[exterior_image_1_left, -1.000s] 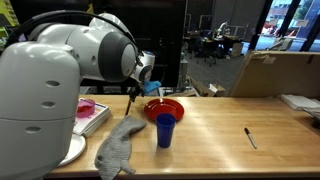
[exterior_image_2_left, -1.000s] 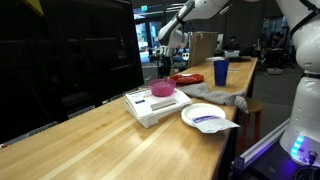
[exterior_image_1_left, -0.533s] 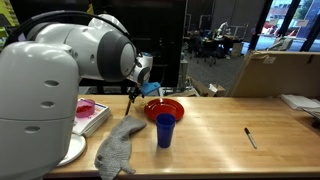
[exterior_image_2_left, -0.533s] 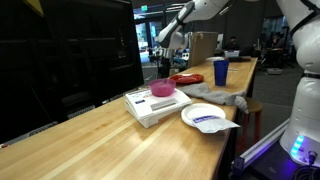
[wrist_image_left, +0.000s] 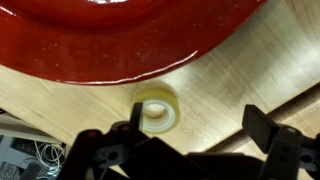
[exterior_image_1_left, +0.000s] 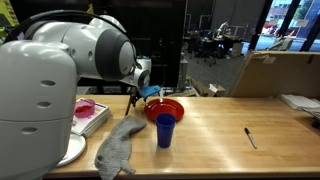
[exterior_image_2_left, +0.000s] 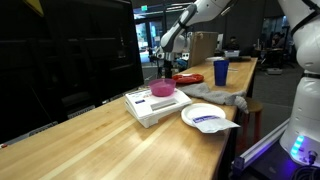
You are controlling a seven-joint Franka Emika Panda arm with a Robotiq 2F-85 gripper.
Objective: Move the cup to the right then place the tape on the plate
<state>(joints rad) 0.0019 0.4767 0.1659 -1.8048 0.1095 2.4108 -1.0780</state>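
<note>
The tape lies [wrist_image_left: 146, 118] near one of the robot's fingers and the other finger is far away, so the robot should center its open gripper over the roll [wrist_image_left: 157, 109] before it closes.
The tape [wrist_image_left: 157, 110] is a small pale yellowish roll lying flat on the wooden table, just off the rim of the glossy red plate [wrist_image_left: 120, 40]. My gripper [wrist_image_left: 200, 125] is open above the table, and its left finger is next to the roll while the right finger is well clear. In both exterior views the gripper [exterior_image_1_left: 141, 90] [exterior_image_2_left: 165, 66] hangs beside the red plate [exterior_image_1_left: 166, 108] [exterior_image_2_left: 186, 78]. The dark blue cup [exterior_image_1_left: 165, 130] [exterior_image_2_left: 220, 72] stands upright in front of the plate. I cannot make out the tape in the exterior views.
A grey cloth [exterior_image_1_left: 119, 147] lies near the cup. A pink bowl [exterior_image_2_left: 163, 89] sits on a white device [exterior_image_2_left: 150, 108]. A white plate with a packet [exterior_image_2_left: 205, 117] is near the table edge. A black marker [exterior_image_1_left: 250, 137] lies farther along the table.
The gripper has shifted slightly lower beside the red plate. The cup, the plate and the rest have not moved.
</note>
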